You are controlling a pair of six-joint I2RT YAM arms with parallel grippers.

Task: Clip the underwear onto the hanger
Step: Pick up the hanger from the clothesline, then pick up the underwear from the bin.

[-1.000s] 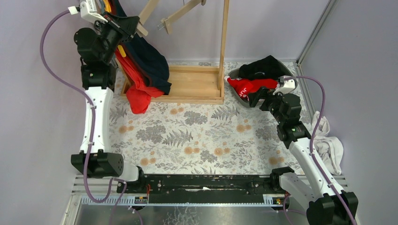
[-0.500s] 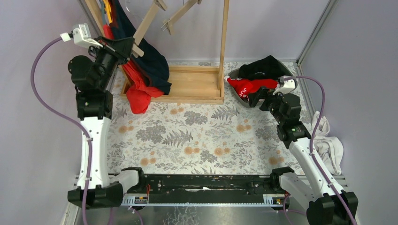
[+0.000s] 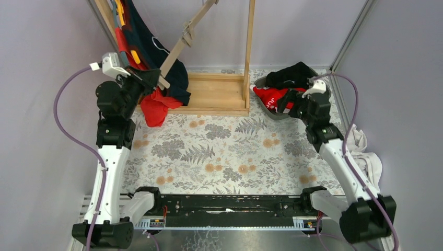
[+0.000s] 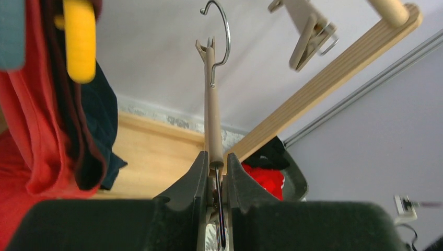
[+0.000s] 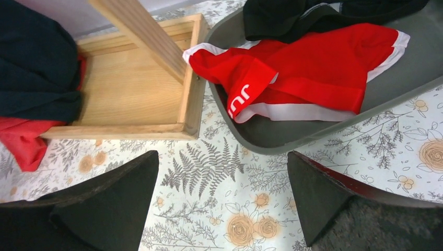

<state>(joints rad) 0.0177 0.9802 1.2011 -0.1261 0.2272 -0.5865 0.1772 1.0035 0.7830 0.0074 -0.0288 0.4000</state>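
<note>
The red underwear's lettered end (image 5: 243, 92) is clear of the black garment. So my right gripper should keep going in, open, until its fingers are on both sides of the folded cloth (image 5: 260, 73) there.
A wooden hanger (image 3: 180, 44) with a wire hook (image 4: 222, 31) and wooden clips (image 4: 308, 34) slants up from my left gripper (image 3: 154, 78). That gripper (image 4: 214, 159) is shut on the hanger's lower end, where a clip sits between the fingers. Red underwear (image 3: 271, 97) with a white waistband lies in a grey tray (image 3: 276, 115), under a black garment (image 3: 290, 75). My right gripper (image 3: 286, 104) stands open just in front of the tray. In the right wrist view the red underwear (image 5: 303, 78) lies beyond that gripper (image 5: 222, 162), with only floral cloth between the fingers.
A wooden rack with a flat base (image 3: 214, 94) and upright post (image 3: 249, 47) stands at the back. Navy and red garments (image 3: 156, 99) hang at its left end, beside my left gripper. A white cloth (image 3: 365, 157) lies by the right wall.
My left arm has come down and to the right with the hanger, which now slants up to the right. My right gripper has moved a little toward the tray.
</note>
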